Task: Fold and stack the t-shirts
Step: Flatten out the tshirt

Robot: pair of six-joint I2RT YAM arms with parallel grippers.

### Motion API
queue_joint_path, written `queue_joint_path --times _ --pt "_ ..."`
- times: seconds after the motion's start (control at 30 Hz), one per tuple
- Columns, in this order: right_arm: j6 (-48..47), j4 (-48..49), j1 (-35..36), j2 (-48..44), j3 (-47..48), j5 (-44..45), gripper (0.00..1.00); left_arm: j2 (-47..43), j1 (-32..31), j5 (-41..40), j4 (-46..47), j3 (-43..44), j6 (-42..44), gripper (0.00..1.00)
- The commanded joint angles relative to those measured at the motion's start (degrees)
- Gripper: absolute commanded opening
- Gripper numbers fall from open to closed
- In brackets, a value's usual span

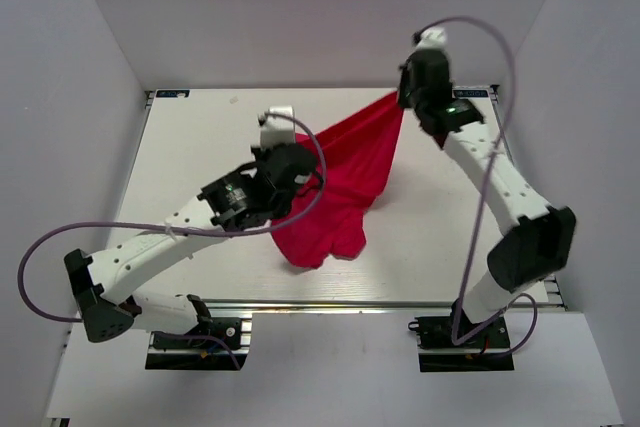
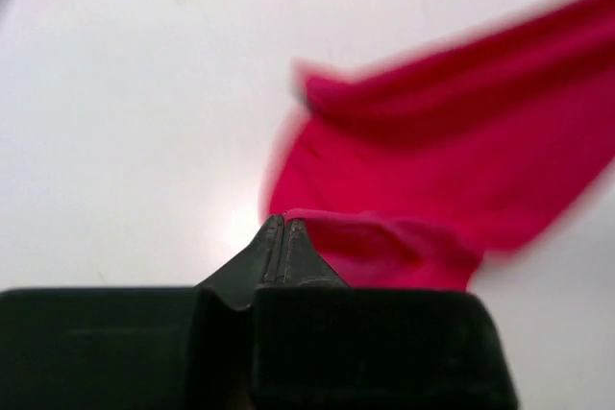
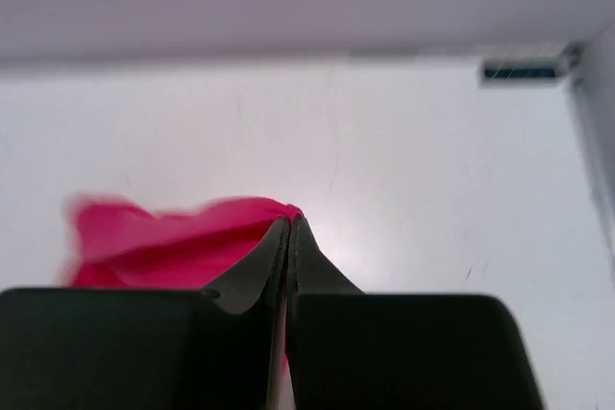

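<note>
The t-shirt's lower part (image 1: 325, 227) is lying bunched up, so I should lift and pull my left gripper away from my right gripper before I lay the t-shirt along the table's far edge (image 1: 240, 99).
The crimson-pink t-shirt (image 1: 345, 182) hangs stretched between my two grippers above the white table, its lower part bunched on the table (image 1: 320, 242). My left gripper (image 1: 300, 147) is shut on one edge of the shirt; in the left wrist view the cloth (image 2: 452, 170) runs from the closed fingertips (image 2: 284, 220) up to the right. My right gripper (image 1: 400, 97) is raised at the back right and shut on another corner; in the right wrist view the cloth (image 3: 163, 237) sits pinched at the tips (image 3: 291, 218). No tag shows.
The white table (image 1: 200, 147) has metal rails at its edges, with grey walls on three sides. A purple cable (image 1: 320, 177) loops from the left arm over the shirt. A small label (image 3: 524, 69) sits at the table's far corner.
</note>
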Motion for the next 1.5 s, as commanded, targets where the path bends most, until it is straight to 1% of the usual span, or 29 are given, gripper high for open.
queue_joint_path --times 0.0,0.03,0.07,0.1,0.13,0.17,0.2,0.27,0.3,0.33,0.37,0.43,0.47,0.53,0.57,0.67,0.77,0.8,0.83,0.93,1.1,1.13,1.2,1.3,1.33,1.37,1.4,1.43,1.47 --pt "2.35 -2.74 -2.27 -6.94 11.19 8.56 0.00 -0.81 1.61 -16.08 9.78 11.12 17.42 0.00" --pt "1.82 -3.62 -2.97 -7.20 12.77 10.39 0.00 -1.94 1.62 -18.80 19.13 12.02 27.57 0.00" --pt "1.21 -4.85 -3.33 -7.47 17.75 10.76 0.00 -3.08 2.14 -19.35 25.83 12.03 34.46 0.00" --pt "0.94 -6.08 -4.03 -8.08 19.45 13.89 0.00 -4.40 2.14 -20.05 32.78 11.42 41.14 0.00" --pt "-0.54 -6.70 -4.30 -8.17 22.17 15.23 0.00 -5.80 2.14 -21.01 45.46 11.42 52.17 0.00" --pt "-1.25 -6.97 -4.47 -8.96 23.24 16.37 0.00 -8.51 2.14 -21.02 50.55 10.89 57.06 0.00" --pt "-2.04 -7.15 -5.08 -9.75 24.99 20.30 0.00 -9.67 2.14 -21.02 54.17 10.89 61.03 0.00" --pt "-5.20 -6.62 -5.44 -10.89 27.11 22.88 0.00 -11.70 2.14 -20.06 60.76 11.59 69.63 0.00" --pt "-6.87 -5.75 -5.96 -12.03 27.38 27.07 0.00 -13.01 2.14 -20.05 61.32 13.42 71.16 0.00" --pt "-8.88 -4.78 -6.14 -13.43 26.51 28.50 0.00 -13.55 2.14 -19.44 62.02 14.05 72.48 0.00" --pt "-12.12 -0.51 -6.58 -14.14 25.80 31.21 0.00 -14.07 2.14 -19.44 63.68 14.57 75.63 0.00" --pt "-14.96 2.50 -7.11 -17.13 22.64 36.93 0.00 -14.87 2.14 -19.44 68.15 14.58 79.59 0.00" --pt "-19.14 6.87 -7.20 -17.83 21.76 37.91 0.00 -14.87 2.14 -18.57 71.05 15.45 82.75 0.00" --pt "-21.37 9.54 -7.46 -20.38 19.91 39.67 0.00 -14.87 2.14 -17.86 71.08 17.73 83.48 0.00" --pt "-23.82 10.94 -7.55 -20.91 19.56 39.76 0.00 -13.04 2.14 -17.86 71.08 20.35 84.79 0.00" --pt "-25.08 11.40 -7.37 -25.47 17.72 37.49 0.00 -9.87 2.14 -17.86 77.30 25.20 93.03 0.00" --pt "-24.56 10.08 -7.20 -29.61 14.56 34.06 0.00 -8.46 2.14 -16.81 75.57 30.81 93.06 0.00" --pt "-23.68 8.77 -7.20 -30.40 13.59 32.14 0.00 -7.93 2.14 -16.19 73.39 32.06 93.06 0.00" --pt "-23.32 7.11 -7.20 -32.93 13.41 29.51 0.00 -7.93 2.14 -16.19 72.41 33.98 92.28 0.00" --pt "-20.77 4.02 -7.29 -35.49 13.49 23.88 0.00 -6.35 1.62 -14.87 69.24 37.15 92.27 0.00" --pt "-17.78 0.77 -7.11 -38.40 13.67 17.10 0.00 -5.82 1.62 -14.34 68.09 35.94 92.27 0.00" --pt "-17.26 0.41 -7.02 -38.32 13.32 15.18 0.00 -5.82 1.62 -14.34 68.79 33.59 92.27 0.00" --pt "-15.94 -0.12 -7.11 -37.44 10.86 14.63 0.00 -6.87 1.62 -12.77 68.79 30.33 90.69 0.00" --pt "-13.92 0.23 -7.20 -34.55 6.31 13.66 0.00 -6.87 1.62 -9.95 72.12 21.11 88.67 0.00" --pt "-11.48 0.50 -7.29 -33.76 3.68 13.40 0.00 -6.26 2.14 -9.42 75.96 16.04 87.80 0.00" --pt "-10.32 0.85 -7.20 -32.70 2.00 13.40 0.00 -5.65 2.75 -9.42 77.91 13.46 87.79 0.00" --pt "-8.31 1.46 -7.37 -31.56 -2.02 12.62 0.00 -4.86 3.28 -9.42 79.76 8.30 87.79 0.00" --pt "-6.72 4.60 -7.29 -30.59 -6.15 12.00 0.00 -2.76 4.85 -8.90 83.96 5.90 85.87 0.00" --pt "-5.75 5.76 -7.37 -29.71 -8.28 11.47 0.00 -1.35 6.09 -9.41 84.87 3.96 84.55 0.00"
